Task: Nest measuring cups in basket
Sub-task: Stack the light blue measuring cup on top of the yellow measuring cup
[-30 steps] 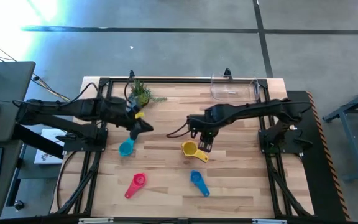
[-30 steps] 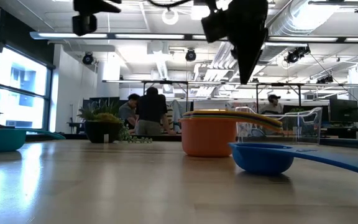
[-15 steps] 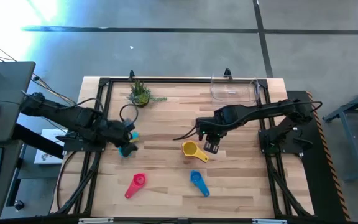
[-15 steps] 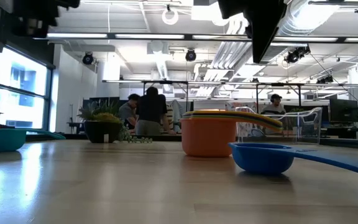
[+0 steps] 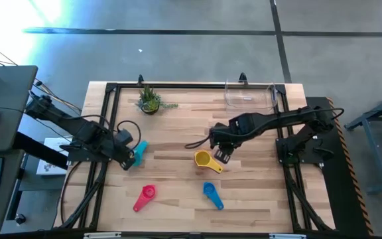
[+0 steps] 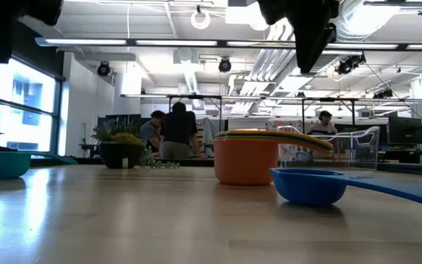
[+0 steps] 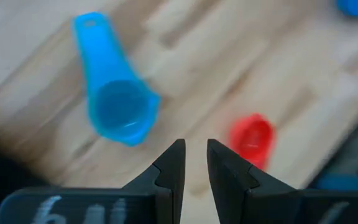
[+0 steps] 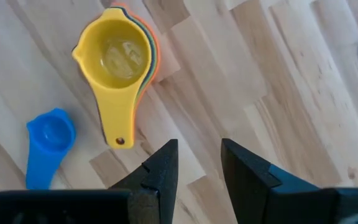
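I need to swing my left gripper back over the bowl and pinch the rim across from the spout. The gripper is hanging beside the teal cup's spout, off toward the pink cup.
A nested stack of measuring cups with a yellow cup on top stands mid-table; its orange outer cup shows in the low view. My right gripper hangs open just right of it, empty. A teal cup lies at the left, and my left gripper points down beside it, open a little and empty. A pink cup and a blue cup lie nearer the front. The clear basket stands at the far right.
A small potted plant stands at the far left of the table. A black frame runs round the table's edges. Bare wood lies between the stack and the basket. People stand in the room beyond.
My left gripper has swung from beside the plant toward the table's left and near edges, sinking and tipping until it points down beside the teal cup. My right gripper has risen a little above the stack and rolled. No cup has moved.
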